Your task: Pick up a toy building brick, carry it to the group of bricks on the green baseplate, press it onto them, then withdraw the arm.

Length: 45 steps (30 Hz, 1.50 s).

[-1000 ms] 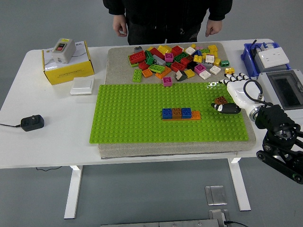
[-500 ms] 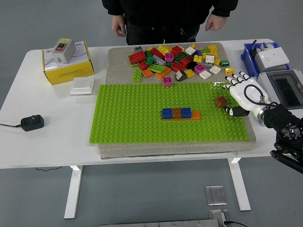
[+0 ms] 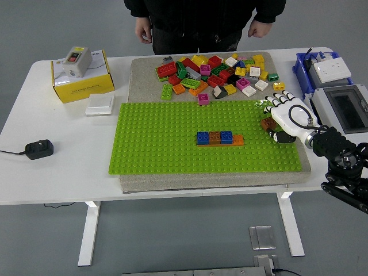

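Note:
The green baseplate (image 3: 161, 138) just rests on the grey mat with its left edge (image 3: 115, 164) overhanging, so I expect that plate will slide a little when I press the brown brick on.
A row of blue, brown, blue and orange bricks (image 3: 220, 138) stands pressed on the middle of the green baseplate (image 3: 161, 144). A small brown brick (image 3: 265, 123) sits near the plate's right edge. My right hand (image 3: 273, 121), white with black fingertips, reaches in from the right and lies over this brick. Its fingers (image 3: 270, 104) are spread just above the brick and the thumb is below it; I see no closed grasp. A pile of loose coloured bricks (image 3: 213, 72) lies on the grey mat behind the plate. My left arm is out of view.
A yellow box (image 3: 82, 83) with a grey switch on top, a white square plate (image 3: 99, 104) and a black adapter (image 3: 39, 149) lie at the left. A blue bin (image 3: 302, 68) and a grey case (image 3: 345, 109) stand at the right. A person (image 3: 201, 20) stands behind the table, hands hanging.
My right hand first drew back to the right, leaving the brown brick on the plate, then moved left again over it. The brick has barely moved.

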{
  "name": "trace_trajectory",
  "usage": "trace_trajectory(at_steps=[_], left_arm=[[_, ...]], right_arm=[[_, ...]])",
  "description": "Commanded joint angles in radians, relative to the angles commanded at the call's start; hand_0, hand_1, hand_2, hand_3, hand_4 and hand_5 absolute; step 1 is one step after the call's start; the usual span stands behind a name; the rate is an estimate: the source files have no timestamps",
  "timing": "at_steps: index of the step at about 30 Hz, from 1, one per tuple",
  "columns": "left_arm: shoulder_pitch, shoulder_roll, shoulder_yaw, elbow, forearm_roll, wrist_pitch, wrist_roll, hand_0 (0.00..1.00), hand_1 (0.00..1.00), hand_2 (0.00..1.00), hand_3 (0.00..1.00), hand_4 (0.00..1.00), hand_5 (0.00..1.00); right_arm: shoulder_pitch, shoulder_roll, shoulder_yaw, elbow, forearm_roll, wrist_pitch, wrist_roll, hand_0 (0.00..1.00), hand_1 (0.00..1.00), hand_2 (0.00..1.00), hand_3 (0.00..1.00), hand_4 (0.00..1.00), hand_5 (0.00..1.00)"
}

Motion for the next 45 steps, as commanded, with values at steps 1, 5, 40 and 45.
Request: trace_trajectory(at_steps=[1, 5, 40, 45], left_arm=[[0.000, 0.000, 0.001, 0.000, -0.001, 0.000, 0.000, 0.639, 0.602, 0.575, 0.685, 0.370, 0.740], [0.000, 0.000, 0.004, 0.000, -0.004, 0.001, -0.001, 0.639, 0.602, 0.575, 0.685, 0.369, 0.740], [-0.001, -0.005, 0.013, 0.000, 0.005, -0.001, -0.004, 0.637, 0.602, 0.574, 0.682, 0.351, 0.748], [0.000, -0.005, 0.008, 0.000, 0.011, -0.001, -0.004, 0.637, 0.602, 0.574, 0.682, 0.351, 0.748]], right_arm=[[0.001, 0.002, -0.002, -0.005, 0.004, 0.001, 0.002, 0.998, 0.998, 0.998, 0.737, 0.595, 0.395], [0.001, 0.006, -0.008, -0.016, 0.015, 0.002, 0.009, 0.998, 0.998, 0.998, 0.727, 0.590, 0.391], [0.014, 0.007, 0.020, 0.013, 0.154, 0.055, 0.034, 0.998, 0.998, 0.998, 0.699, 0.579, 0.397], [0.015, 0.009, 0.019, 0.013, 0.160, 0.057, 0.030, 0.998, 0.998, 0.998, 0.699, 0.579, 0.397]])
